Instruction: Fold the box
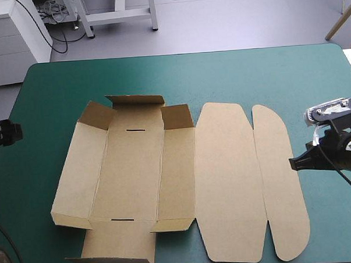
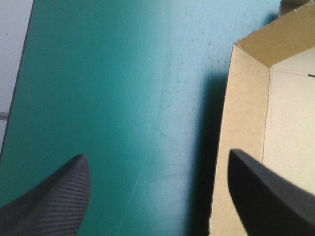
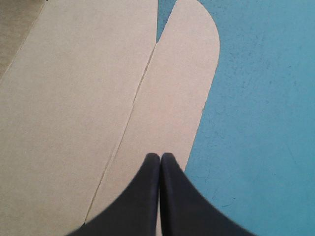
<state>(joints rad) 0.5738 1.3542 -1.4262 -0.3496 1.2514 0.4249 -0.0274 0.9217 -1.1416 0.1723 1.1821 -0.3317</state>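
I see one long crease [image 1: 195, 165] joining the lid panel [image 1: 228, 184] to the brown box. The lid panel will swing around flat with the box when I turn the box.
The brown box [image 1: 131, 174] lies in the middle of the table in the high view. Its left wall [image 1: 78, 176] and far flaps are partly raised, and a near flap [image 1: 119, 244] lies outward by the front edge. The lid panel [image 1: 227, 181] and its rounded outer flap [image 1: 279, 179] lie flat to the right. My left gripper [image 1: 15, 131] hangs at the table's left edge, apart from the box. In its wrist view the left gripper [image 2: 157, 156] is open over bare cover, the raised left wall [image 2: 241, 123] ahead of one finger. My right gripper [image 1: 293, 163] is shut, its tip [image 3: 160, 156] just over the rounded flap [image 3: 172, 88].
A broad strip of teal-green cover [image 1: 219, 71] runs between the box and the table's far edge. More cover [image 2: 123, 98] lies between the box's left wall and the table's left edge. The near flap reaches almost to the front edge.
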